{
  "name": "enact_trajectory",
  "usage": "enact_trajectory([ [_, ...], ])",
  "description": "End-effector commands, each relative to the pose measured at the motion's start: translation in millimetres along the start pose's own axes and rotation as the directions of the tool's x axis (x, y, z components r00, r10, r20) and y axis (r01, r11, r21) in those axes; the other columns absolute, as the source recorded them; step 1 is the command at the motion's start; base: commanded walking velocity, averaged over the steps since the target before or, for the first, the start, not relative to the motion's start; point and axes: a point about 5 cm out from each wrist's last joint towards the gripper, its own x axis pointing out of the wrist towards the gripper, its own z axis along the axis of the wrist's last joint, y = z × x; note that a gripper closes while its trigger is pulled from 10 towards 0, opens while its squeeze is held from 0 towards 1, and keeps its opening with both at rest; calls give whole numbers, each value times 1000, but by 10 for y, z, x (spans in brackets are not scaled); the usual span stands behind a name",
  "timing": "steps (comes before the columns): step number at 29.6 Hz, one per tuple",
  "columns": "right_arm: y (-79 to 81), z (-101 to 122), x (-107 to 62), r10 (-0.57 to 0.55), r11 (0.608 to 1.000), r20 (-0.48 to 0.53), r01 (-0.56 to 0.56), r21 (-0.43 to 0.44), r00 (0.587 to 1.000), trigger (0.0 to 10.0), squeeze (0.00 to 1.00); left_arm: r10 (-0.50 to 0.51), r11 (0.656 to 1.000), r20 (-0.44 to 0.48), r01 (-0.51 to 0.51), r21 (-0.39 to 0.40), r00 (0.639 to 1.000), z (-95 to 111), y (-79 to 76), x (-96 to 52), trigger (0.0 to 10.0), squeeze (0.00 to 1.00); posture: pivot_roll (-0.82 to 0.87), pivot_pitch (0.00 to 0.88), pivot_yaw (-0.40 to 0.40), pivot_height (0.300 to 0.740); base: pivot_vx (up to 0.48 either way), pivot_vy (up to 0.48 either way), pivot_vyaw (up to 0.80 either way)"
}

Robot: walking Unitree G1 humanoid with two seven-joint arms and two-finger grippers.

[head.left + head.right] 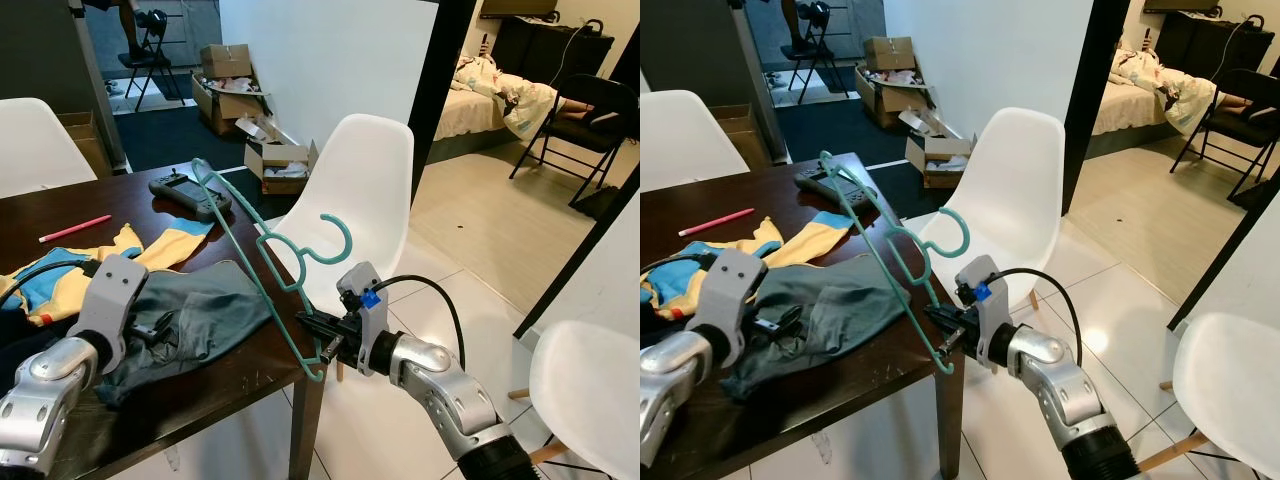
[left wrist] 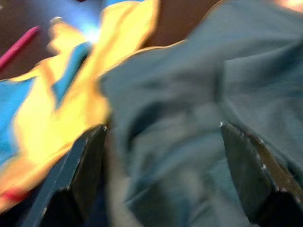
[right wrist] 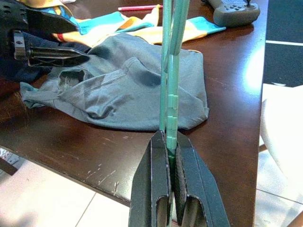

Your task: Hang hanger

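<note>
The navy garment (image 1: 22, 334) lies slack (image 2: 31, 201) next to the yellow and blue garment, so it will sag over the robot's left gripper and trail when the robot lifts it.
A teal plastic hanger (image 3: 170, 94) stands tilted over the right corner of the dark wooden table (image 1: 240, 385), its hook (image 1: 348, 235) pointing towards a white chair. My right gripper (image 1: 315, 335) is shut on the hanger's lower end, just off the table edge. A grey-teal shirt (image 1: 215, 305) lies crumpled on the table. My left gripper (image 1: 160, 330) hovers low over the shirt's left part, open, its fingers (image 2: 85, 161) spread either side of the cloth. The hanger's bar passes above the shirt.
A yellow and blue garment (image 1: 150, 250), a pink pen (image 1: 75, 228) and a grey handheld controller (image 1: 190, 193) lie further back on the table. A white chair (image 1: 370, 180) stands close behind the hanger, another white chair (image 1: 590, 385) at right. Cardboard boxes (image 1: 280, 160) sit on the floor.
</note>
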Motion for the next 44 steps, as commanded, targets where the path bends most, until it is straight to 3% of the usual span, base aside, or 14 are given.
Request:
enact_trajectory([
  [1, -23, 2, -4, -22, 1000, -5, 22, -15, 1000, 10000, 0, 162, 987, 132, -161, -17, 978, 264, 250, -102, 10000, 0, 117, 0, -48, 740, 0, 0, 794],
  [4, -17, -26, 9, -23, 1000, -18, 23, -16, 1000, 10000, 0, 213, 976, 239, -197, -89, 947, 444, 262, -169, 10000, 0, 117, 0, -48, 740, 0, 0, 794],
  [5, -27, -47, 26, -33, 999, -28, 32, -13, 999, 10000, 0, 185, 979, 346, -144, -142, 920, 598, 143, -214, 10000, 0, 130, 0, -53, 740, 0, 0, 794],
  [9, -42, -56, 39, -46, 999, -37, 45, -14, 998, 10000, 0, 144, 983, 417, -79, -168, 898, 697, 45, -249, 10000, 0, 134, 0, -55, 740, 0, 0, 791],
  [11, -61, -53, 50, -61, 998, -40, 60, -28, 997, 10000, 0, 93, 981, 497, 7, -196, 863, 819, -43, -312, 10000, 0, 133, 0, -57, 740, 0, 0, 0],
  [12, -103, -39, 65, -87, 996, -38, 87, -16, 995, 10000, 0, -7, 959, 620, 181, -219, 785, 1023, -165, -459, 10000, 0, 145, 0, -64, 740, 0, 0, 0],
  [14, -132, -30, 63, -95, 995, -39, 94, -16, 995, 10000, 0, -89, 957, 655, 247, -153, 750, 1113, -192, -572, 10000, 0, 152, 0, -69, 740, 0, 0, 0],
  [17, -150, -25, 58, -89, 995, -47, 86, -44, 995, 10000, 0, -99, 970, 636, 217, -110, 766, 1115, -111, -642, 10000, 0, 163, 0, -73, 740, 0, 0, 0],
  [23, -200, -29, 19, -73, 996, -42, 71, -51, 996, 10000, 0, 83, 996, 444, -70, -46, 892, 739, 137, -633, 10000, 0, 186, 0, -86, 740, 0, 0, 667],
  [29, -277, -39, -74, -81, 996, -34, 79, -45, 996, 10000, 0, 146, 989, 394, -135, -56, 907, 607, 83, -652, 10000, 0, 188, 0, -90, 740, 0, 0, 800],
  [32, -346, -61, -242, -96, 995, -4, 96, -16, 995, 10000, 0, 122, 993, 405, -110, -52, 906, 605, -83, -671, 10000, 0, 186, 0, -91, 740, 0, 0, 798],
  [37, -414, -91, -355, -131, 991, 2, 131, 0, 991, 10000, 0, 87, 996, 416, -75, -46, 905, 647, -134, -678, 10000, 0, 182, 0, -90, 740, 0, 0, 451],
  [41, -424, -97, -376, -135, 991, 3, 135, 2, 991, 10000, 0, 76, 997, 413, -69, -32, 907, 650, -144, -679, 10000, 0, 182, 0, -90, 740, 0, 0, 0],
  [44, -425, -110, -383, -144, 990, 14, 144, 6, 990, 10000, 0, 159, 980, 312, -187, 63, 937, 495, -13, -746, 10000, 0, 180, 0, -86, 740, 0, 0, 0],
])
